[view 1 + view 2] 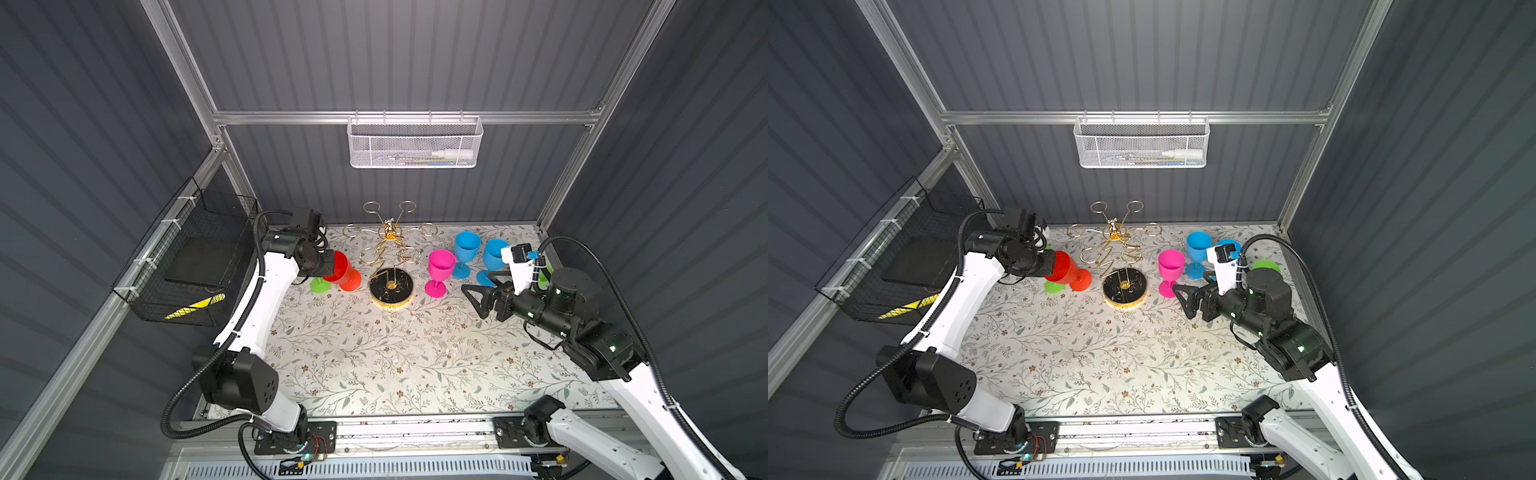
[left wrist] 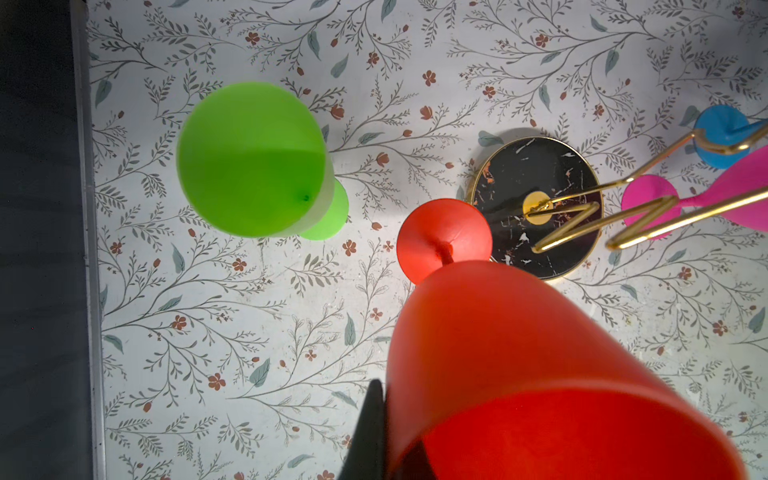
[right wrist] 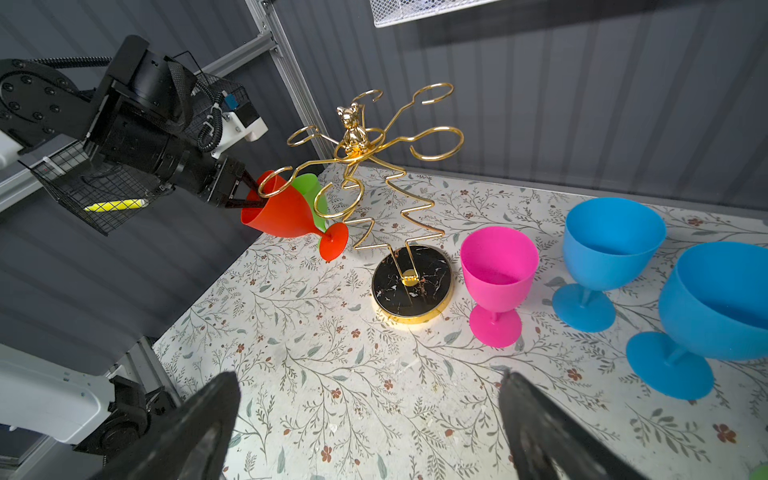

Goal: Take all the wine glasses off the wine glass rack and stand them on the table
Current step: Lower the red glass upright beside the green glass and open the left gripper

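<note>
The red glass's foot [image 1: 351, 280] is over the open spot [image 1: 346, 293] between the green glass and the base of the rack, so my left gripper should keep lowering the glass until that foot stands flat.
The gold wine glass rack [image 1: 390, 229] [image 1: 1116, 232] [image 3: 353, 137] stands at the back middle on its round black base [image 2: 536, 174], and all its rings that show are empty. A red wine glass [image 1: 343, 270] [image 1: 1065, 268] [image 2: 540, 374] [image 3: 286, 212] hangs tilted just left of the rack, its foot pointing toward the base. My left gripper [image 3: 253, 195] [image 2: 392, 444] is shut on its rim, one finger inside the bowl and one outside. My right gripper [image 1: 478, 293] [image 3: 370, 399] hovers open and empty over the table, right of the rack.
A green glass [image 1: 319, 286] [image 2: 249, 158] stands under the left wrist. A pink glass [image 1: 440, 266] [image 3: 498, 274] and two blue glasses [image 1: 466, 249] [image 1: 494, 253] stand right of the rack. A white mesh basket [image 1: 413, 143] hangs on the back wall, a black wire basket [image 1: 195, 257] on the left.
</note>
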